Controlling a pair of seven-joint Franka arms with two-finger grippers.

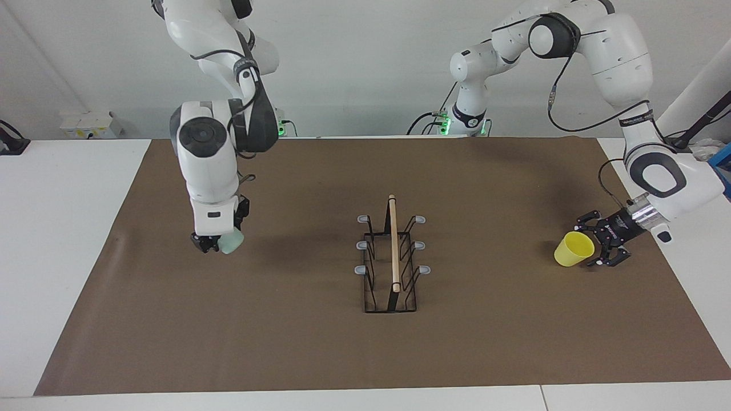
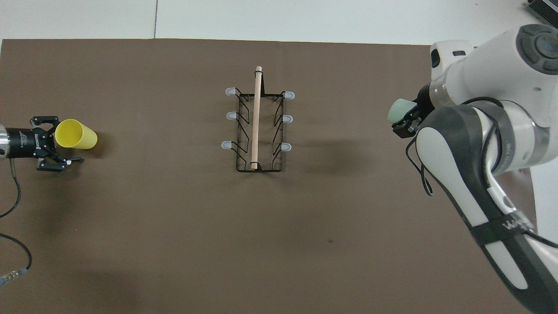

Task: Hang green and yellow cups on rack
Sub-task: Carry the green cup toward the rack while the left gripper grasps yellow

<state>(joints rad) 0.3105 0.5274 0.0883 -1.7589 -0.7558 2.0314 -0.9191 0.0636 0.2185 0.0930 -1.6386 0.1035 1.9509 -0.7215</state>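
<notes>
I should lift the yellow cup (image 2: 78, 135) and turn it opening down before I lower it onto the rack's end peg (image 2: 226, 145), because the cup stands opening up at my left gripper.
The rack (image 1: 393, 260) (image 2: 257, 126), black wire under a wooden rod with grey-tipped pegs, stands mid-mat. My right gripper (image 1: 216, 242) (image 2: 407, 122) is shut on the mint green cup (image 1: 231, 242) (image 2: 398, 110) and holds it above the mat toward the right arm's end of the table. The yellow cup (image 1: 573, 249) (image 2: 77, 134) stands upright toward the left arm's end, with its mouth facing up, at my left gripper (image 1: 592, 242) (image 2: 61, 141). That gripper is open, with one finger on each side of the cup's rim. Whether it touches the cup I cannot tell.
A brown mat (image 1: 365, 348) covers most of the white table (image 1: 63, 228). A small white box (image 1: 91, 124) sits by the wall at the right arm's end. The left arm's cable (image 2: 15, 244) trails over the mat's edge.
</notes>
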